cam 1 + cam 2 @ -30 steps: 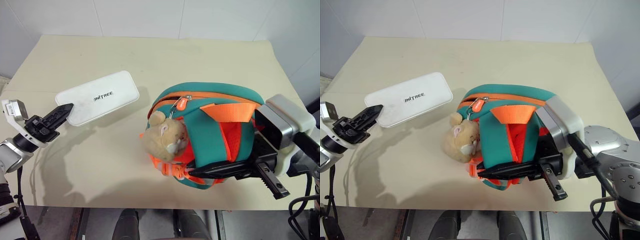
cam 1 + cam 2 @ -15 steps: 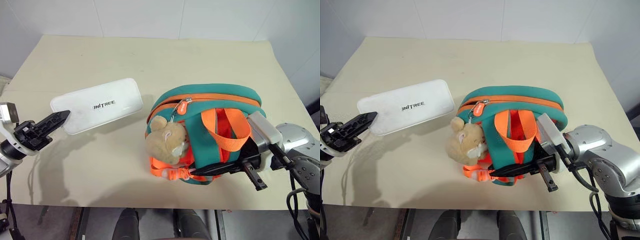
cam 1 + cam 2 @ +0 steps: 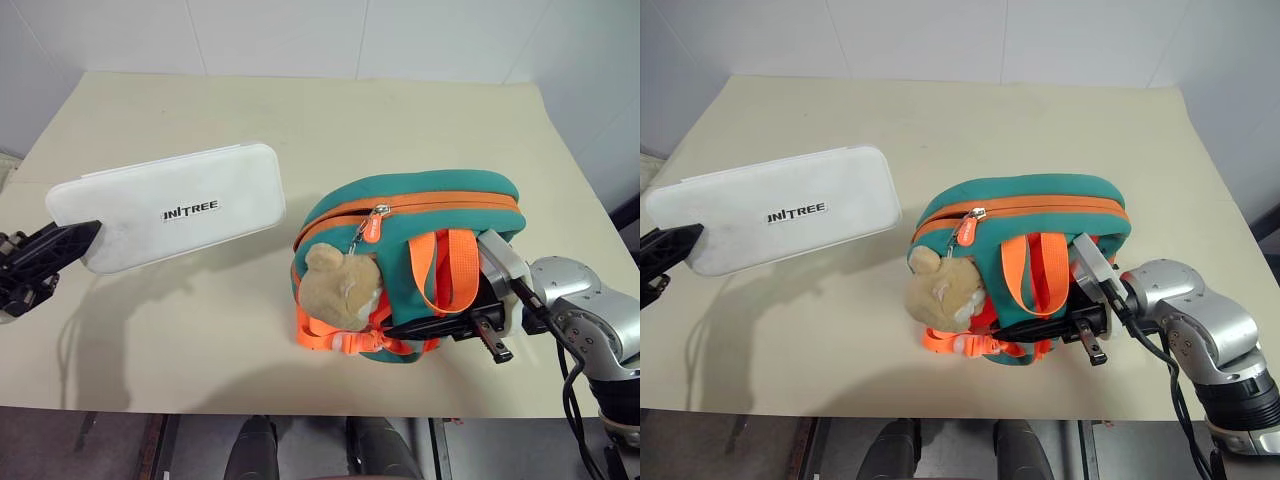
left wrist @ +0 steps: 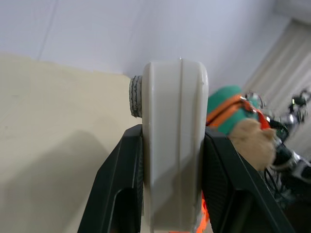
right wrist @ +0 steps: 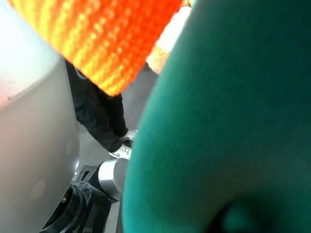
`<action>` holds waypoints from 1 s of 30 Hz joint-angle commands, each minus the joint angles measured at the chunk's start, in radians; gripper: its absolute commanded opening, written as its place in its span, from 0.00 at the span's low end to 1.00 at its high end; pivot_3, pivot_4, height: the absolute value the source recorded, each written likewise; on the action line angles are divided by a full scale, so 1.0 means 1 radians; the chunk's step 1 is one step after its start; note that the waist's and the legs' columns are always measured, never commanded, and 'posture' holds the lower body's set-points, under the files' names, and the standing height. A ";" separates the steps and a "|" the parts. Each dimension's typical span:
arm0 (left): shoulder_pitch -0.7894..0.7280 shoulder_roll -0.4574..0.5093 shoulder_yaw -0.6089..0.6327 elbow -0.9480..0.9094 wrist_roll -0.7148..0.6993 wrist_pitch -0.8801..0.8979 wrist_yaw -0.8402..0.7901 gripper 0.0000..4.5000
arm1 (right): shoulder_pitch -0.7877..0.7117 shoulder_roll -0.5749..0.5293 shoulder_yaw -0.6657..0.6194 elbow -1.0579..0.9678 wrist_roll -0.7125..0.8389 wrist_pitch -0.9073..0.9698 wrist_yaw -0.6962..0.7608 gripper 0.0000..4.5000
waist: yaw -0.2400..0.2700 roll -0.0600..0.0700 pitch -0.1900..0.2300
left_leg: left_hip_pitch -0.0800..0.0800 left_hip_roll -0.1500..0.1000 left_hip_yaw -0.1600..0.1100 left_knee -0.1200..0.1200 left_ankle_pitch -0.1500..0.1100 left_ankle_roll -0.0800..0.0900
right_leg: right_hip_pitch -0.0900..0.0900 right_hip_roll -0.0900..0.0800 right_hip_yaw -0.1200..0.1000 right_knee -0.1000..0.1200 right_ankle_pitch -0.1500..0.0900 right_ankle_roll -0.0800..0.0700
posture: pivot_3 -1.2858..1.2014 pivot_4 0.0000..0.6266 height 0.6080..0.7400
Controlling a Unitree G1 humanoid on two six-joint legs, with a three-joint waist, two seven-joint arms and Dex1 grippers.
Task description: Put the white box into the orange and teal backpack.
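Observation:
I keep my left gripper going into the backpack and release the white box inside, as the white box's loose end (image 3: 268, 190) is leading toward the backpack's open zipper (image 3: 328, 219).
The white box (image 3: 175, 205), flat and marked UNITREE, hangs tilted above the table's left side. My left gripper (image 3: 88, 233) is shut on its near-left corner. In the left wrist view the box edge (image 4: 173, 145) sits between the two black fingers (image 4: 124, 179). The orange and teal backpack (image 3: 420, 200) rests on the table at the right. Its tan bear toy (image 3: 335, 290) faces the front edge. My right gripper (image 3: 400, 328) lies level along the backpack's front underside, shut on it among the orange straps (image 3: 440, 270). Teal fabric (image 5: 233, 121) fills the space in front of the right wrist.
The cream table (image 3: 300, 110) reaches back to a white tiled wall (image 3: 300, 30). Its front edge (image 3: 200, 408) runs just below the backpack. Bare tabletop lies between the box and the backpack, and behind both.
The left gripper raised the white box and drew it back toward me and to the left. The right gripper sank, lowering the backpack onto the table.

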 commanded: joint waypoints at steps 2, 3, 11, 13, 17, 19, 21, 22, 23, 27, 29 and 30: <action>-0.005 0.039 0.037 -0.041 -0.020 -0.027 -0.052 0.28 | -0.024 0.013 0.011 0.021 -0.015 -0.002 0.019 0.00 | -0.001 0.000 0.000 | 0.000 0.000 0.000 0.000 0.000 0.000 | 0.000 0.000 0.000 0.000 0.000 0.000 | 0.52 0.24 1.00; -0.012 0.049 0.039 -0.049 -0.026 -0.028 -0.063 0.28 | -0.029 0.019 0.016 0.027 -0.020 -0.004 0.021 0.00 | -0.002 0.000 0.000 | 0.000 0.000 0.000 0.000 0.000 0.000 | 0.000 0.000 0.000 0.001 0.000 0.000 | 0.52 0.24 1.00; -0.052 0.079 -0.017 -0.138 -0.006 -0.061 -0.079 0.28 | -0.062 0.043 0.030 0.053 -0.041 -0.007 0.028 0.00 | -0.004 0.000 0.000 | 0.000 0.000 0.000 0.000 0.000 0.000 | 0.000 0.000 0.000 0.001 0.000 0.000 | 0.52 0.24 1.00; -0.068 0.078 -0.044 -0.148 0.009 -0.079 -0.078 0.28 | -0.067 0.047 0.032 0.055 -0.046 -0.009 0.028 0.00 | -0.005 0.000 0.000 | 0.000 0.000 0.000 0.001 0.000 0.000 | 0.000 0.000 0.000 0.001 0.000 0.000 | 0.52 0.24 1.00; -0.067 0.095 -0.096 -0.156 0.058 -0.117 -0.109 0.28 | -0.073 0.056 0.032 0.056 -0.050 -0.009 0.024 0.00 | -0.004 0.000 0.000 | 0.001 0.000 0.000 0.002 0.000 0.000 | 0.000 0.000 0.000 0.003 0.000 0.000 | 0.52 0.24 1.00; -0.087 0.104 -0.117 -0.152 0.065 -0.130 -0.114 0.28 | -0.073 0.060 0.031 0.058 -0.052 -0.010 0.021 0.00 | -0.004 0.000 0.000 | 0.001 0.000 0.000 0.002 0.000 0.000 | 0.000 0.000 0.000 0.003 0.000 0.000 | 0.52 0.24 1.00; -0.096 0.127 -0.152 -0.153 0.102 -0.160 -0.146 0.28 | -0.072 0.064 0.032 0.059 -0.057 -0.012 0.021 0.00 | -0.003 0.000 0.000 | 0.000 0.000 0.000 0.003 0.000 0.000 | 0.000 0.000 0.000 0.003 0.000 0.000 | 0.52 0.24 1.00; -0.105 0.138 -0.170 -0.154 0.116 -0.172 -0.156 0.28 | -0.072 0.066 0.032 0.060 -0.059 -0.012 0.021 0.00 | -0.003 0.000 0.000 | 0.000 0.000 0.000 0.003 0.000 0.000 | 0.000 0.000 0.000 0.004 0.000 0.000 | 0.52 0.24 1.00; -0.120 0.146 -0.185 -0.152 0.121 -0.179 -0.159 0.28 | -0.073 0.067 0.033 0.062 -0.061 -0.013 0.021 0.00 | -0.003 0.000 0.000 | 0.000 0.000 0.000 0.004 0.000 0.000 | 0.000 0.001 0.000 0.004 0.000 0.000 | 0.52 0.24 1.00; -0.169 0.162 -0.232 -0.145 0.137 -0.207 -0.177 0.28 | -0.077 0.080 0.036 0.066 -0.071 -0.016 0.016 0.00 | -0.003 0.000 0.000 | 0.001 0.000 0.000 0.005 0.000 0.000 | 0.000 0.001 0.000 0.005 0.000 0.000 | 0.52 0.24 1.00; -0.188 0.162 -0.242 -0.142 0.132 -0.208 -0.177 0.28 | -0.078 0.085 0.034 0.068 -0.074 -0.016 0.014 0.00 | -0.003 0.000 0.000 | 0.001 0.000 0.000 0.005 0.000 0.000 | 0.000 0.001 0.000 0.005 0.000 0.000 | 0.52 0.24 1.00; -0.193 0.167 -0.249 -0.142 0.137 -0.209 -0.182 0.28 | -0.078 0.087 0.034 0.069 -0.076 -0.016 0.014 0.00 | -0.004 0.000 0.000 | 0.001 0.000 0.000 0.005 0.000 0.000 | 0.000 0.001 0.001 0.005 0.000 0.000 | 0.52 0.24 1.00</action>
